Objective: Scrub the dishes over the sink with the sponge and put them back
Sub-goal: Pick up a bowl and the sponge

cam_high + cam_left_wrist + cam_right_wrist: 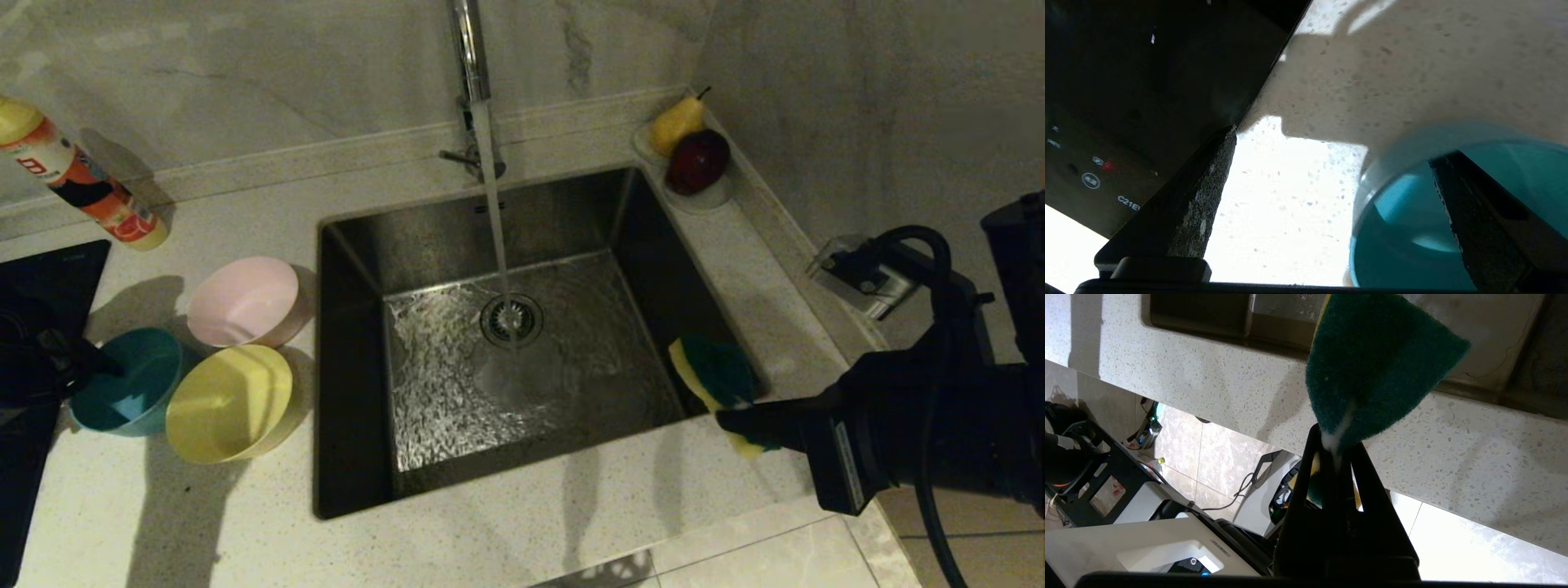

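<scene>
The chrome tap's stream (495,196) runs down thick and steady. The blue bowl (137,388) will catch it and fill up with churning white water when I carry the bowl under it.
Three bowls stand together on the counter left of the sink (424,237): pink (245,300), yellow (229,400) and blue (131,380). At the blue bowl's far-left side my left gripper (90,363) stands open. Seen from the left wrist, the gripper (1339,143) straddles the blue bowl (1404,228): one finger inside it, the other out over the counter, and neither presses the rim. My right gripper (731,420) hovers at the sink's right edge, shut on the green-and-yellow sponge (714,371). In the right wrist view the sponge (1376,363) sticks out beyond the closed gripper (1336,439).
Water runs from the chrome tap (469,49) onto the drain. A black cooktop (41,278) lies left of the bowls, with a spray can (82,184) behind it. A white dish with a pear and an apple (694,151) sits at the back right corner.
</scene>
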